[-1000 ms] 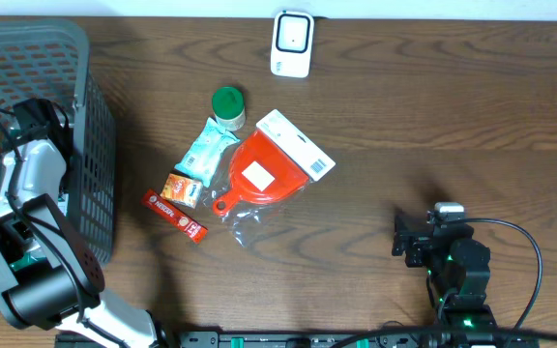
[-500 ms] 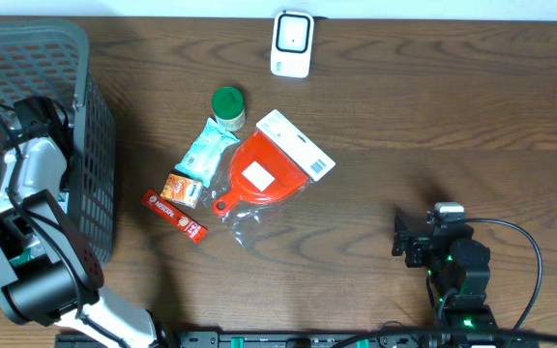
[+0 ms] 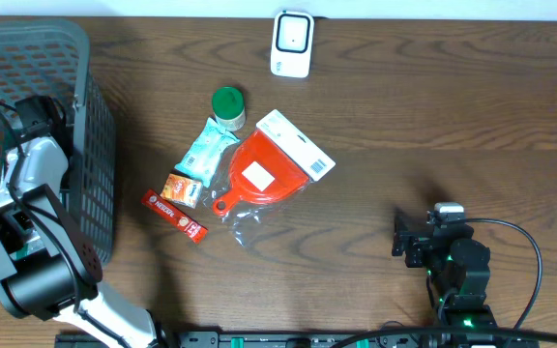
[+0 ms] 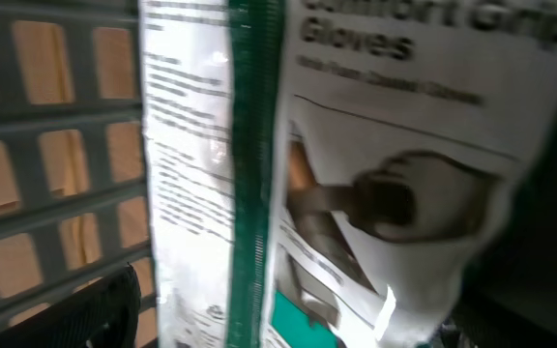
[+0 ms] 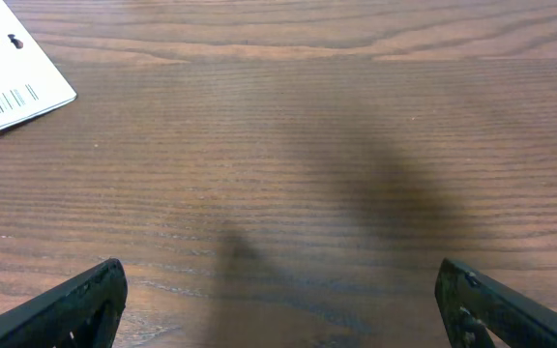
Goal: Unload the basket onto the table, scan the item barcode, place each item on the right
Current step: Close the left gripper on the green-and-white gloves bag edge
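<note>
My left gripper should keep reaching in beside the basket's side (image 4: 66, 232) until its fingers close on the package, because the gloves package's near end (image 4: 293, 307) is between its open fingers.
A white and green gloves package (image 4: 259, 174) fills the left wrist view, close up, with the grey basket's wall (image 4: 56, 145) behind it. My left gripper (image 4: 298, 324) is down inside the basket (image 3: 95, 145) and stands open, the package lying between its fingers (image 4: 100, 309); no grip shows. In the overhead view the left gripper (image 3: 35, 114) is a dark shape at the basket's right side. The white scanner (image 3: 292, 43) sits at the table's far edge. My right gripper (image 5: 283, 300) hangs open over bare wood near the front right (image 3: 411, 238).
Mid-table lie a red dustpan on a white barcoded card (image 3: 269, 169), a green-capped jar (image 3: 227, 104), a teal packet (image 3: 206, 150), a small orange box (image 3: 182, 188) and a red bar (image 3: 175, 215). The card's corner (image 5: 8, 72) shows in the right wrist view.
The left arm has shifted slightly inside the basket. The right arm and the table items have not moved.
</note>
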### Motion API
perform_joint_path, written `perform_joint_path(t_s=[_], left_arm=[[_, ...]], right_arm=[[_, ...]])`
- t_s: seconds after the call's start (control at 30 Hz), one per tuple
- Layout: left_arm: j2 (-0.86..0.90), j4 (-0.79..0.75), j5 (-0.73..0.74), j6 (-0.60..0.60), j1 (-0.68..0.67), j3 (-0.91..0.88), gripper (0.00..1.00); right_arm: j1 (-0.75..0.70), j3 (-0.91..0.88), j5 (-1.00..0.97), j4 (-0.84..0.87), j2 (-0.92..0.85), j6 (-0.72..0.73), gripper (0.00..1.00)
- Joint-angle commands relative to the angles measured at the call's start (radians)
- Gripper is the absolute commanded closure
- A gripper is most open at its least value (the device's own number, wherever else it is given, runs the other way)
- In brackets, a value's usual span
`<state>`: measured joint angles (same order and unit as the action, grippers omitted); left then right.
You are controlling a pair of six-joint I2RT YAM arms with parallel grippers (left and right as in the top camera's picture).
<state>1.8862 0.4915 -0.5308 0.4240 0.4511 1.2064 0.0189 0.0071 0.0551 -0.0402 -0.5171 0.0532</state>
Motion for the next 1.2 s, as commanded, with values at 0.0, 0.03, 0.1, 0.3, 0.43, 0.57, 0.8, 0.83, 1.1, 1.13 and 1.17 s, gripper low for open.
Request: perform_joint_path(t_s=[0.0,0.03,0.1,0.3,0.43,0.57,0.8,0.83,1.1,1.13,1.17], left_arm=[[0.035,-0.017,-0.142,0.010,0.002,-0.023,0.08],[0.035,-0.023,-0.161,0.010,0.002,-0.023,0.08],[0.035,-0.035,-0.200,0.009,0.002,-0.023,0.08],[0.035,-0.050,-0.271,0.003,0.002,-0.023,0.08],[0.035,-0.049,-0.270,0.001,0.002,-0.023,0.08],[0.035,-0.049,-0.269,0.001,0.002,-0.023,0.12],[0.035,-0.048,-0.263,-0.083,0.002,-0.023,0.65],[0.035,-0.048,-0.262,-0.090,0.002,-0.023,0.65],[0.035,0.000,-0.204,-0.174,0.002,-0.023,0.75],[0.035,0.011,-0.179,-0.190,0.002,-0.023,0.75],[0.035,0.024,-0.146,-0.213,0.001,-0.023,0.75]], right_arm=[[0.007,-0.001,-0.006,-0.002,0.002,0.013,0.01],[0.007,-0.001,-0.006,-0.002,0.002,0.013,0.01],[0.007,-0.001,-0.007,-0.002,0.002,0.013,0.01],[0.007,-0.001,-0.029,-0.005,0.002,0.013,0.01],[0.007,-0.001,-0.029,-0.005,0.002,0.013,0.01],[0.007,-0.001,-0.029,-0.005,0.002,0.013,0.01],[0.007,-0.001,-0.029,-0.005,0.002,0.013,0.01],[0.007,-0.001,-0.029,-0.005,0.002,0.013,0.01],[0.007,-0.001,-0.029,-0.004,0.002,0.013,0.01],[0.007,-0.001,-0.028,-0.005,0.002,0.013,0.01],[0.007,-0.001,-0.029,-0.005,0.002,0.013,0.01]])
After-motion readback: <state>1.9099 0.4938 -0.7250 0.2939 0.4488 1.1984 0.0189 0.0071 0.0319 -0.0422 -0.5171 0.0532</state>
